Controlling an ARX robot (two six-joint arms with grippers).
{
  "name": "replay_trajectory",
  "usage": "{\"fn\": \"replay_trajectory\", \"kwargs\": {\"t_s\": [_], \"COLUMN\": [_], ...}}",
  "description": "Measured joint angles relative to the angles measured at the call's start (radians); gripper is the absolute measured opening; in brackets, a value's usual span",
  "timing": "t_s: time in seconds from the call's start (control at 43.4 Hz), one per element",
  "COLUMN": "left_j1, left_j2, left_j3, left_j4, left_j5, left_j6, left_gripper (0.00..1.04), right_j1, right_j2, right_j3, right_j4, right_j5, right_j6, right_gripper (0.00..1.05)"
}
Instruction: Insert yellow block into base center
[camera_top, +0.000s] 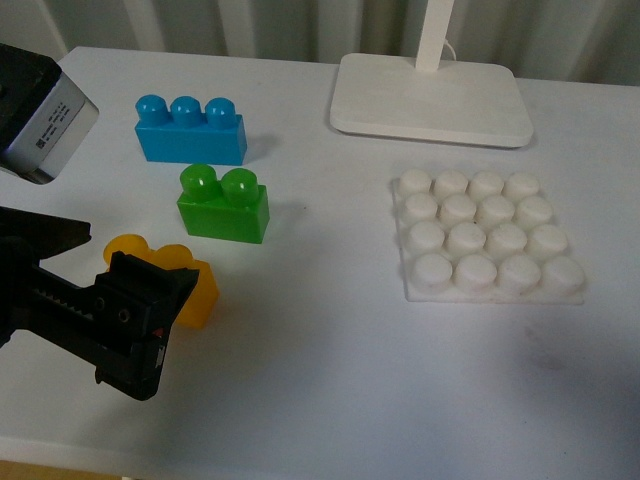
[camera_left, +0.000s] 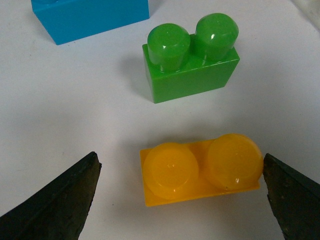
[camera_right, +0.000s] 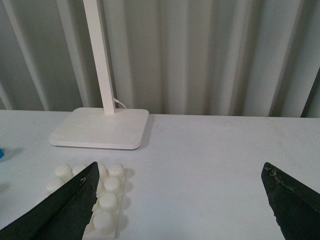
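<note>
The yellow block (camera_left: 201, 171) sits at a slight slant between the left gripper's open fingertips (camera_left: 271, 172), so it will turn square to them when the left gripper closes and lifts.
The yellow block (camera_top: 202, 290) lies on the white table at the front left, its two studs up. My left gripper (camera_left: 179, 165) hangs just above it, open, one finger on each side of the block's short ends; one fingertip (camera_left: 272, 175) is very near a stud, the other stands apart. In the front view the gripper's black body (camera_top: 130, 320) covers part of the block. The base (camera_top: 485, 240), a white studded square plate, lies to the right, also seen as the base (camera_right: 102, 200) in the right wrist view. My right gripper (camera_right: 180, 170) is open above bare table beside the base, holding nothing.
A green two-stud brick (camera_top: 222, 205) stands just behind the yellow block, and a blue three-stud brick (camera_top: 190, 130) behind that. A white lamp foot (camera_top: 430, 100) with a post sits at the back, beyond the base. A pleated grey curtain hangs behind the table.
</note>
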Motion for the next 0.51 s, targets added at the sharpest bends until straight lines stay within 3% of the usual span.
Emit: {"fn": "replay_trajectory", "kwargs": {"t_s": [0.507], "left_j1": [-0.040], "left_j2": [0.038], "left_j3": [0.033], "left_j4": [-0.035], "left_j5": [-0.022], "left_j6": [-0.070], "left_gripper": [0.98], "right_j1": [0.000], "right_j2": [0.000], "right_j3": [0.000], "right_j4": [0.000], "right_j5": [0.000], "right_j6": [0.000], "right_gripper": [0.95]}}
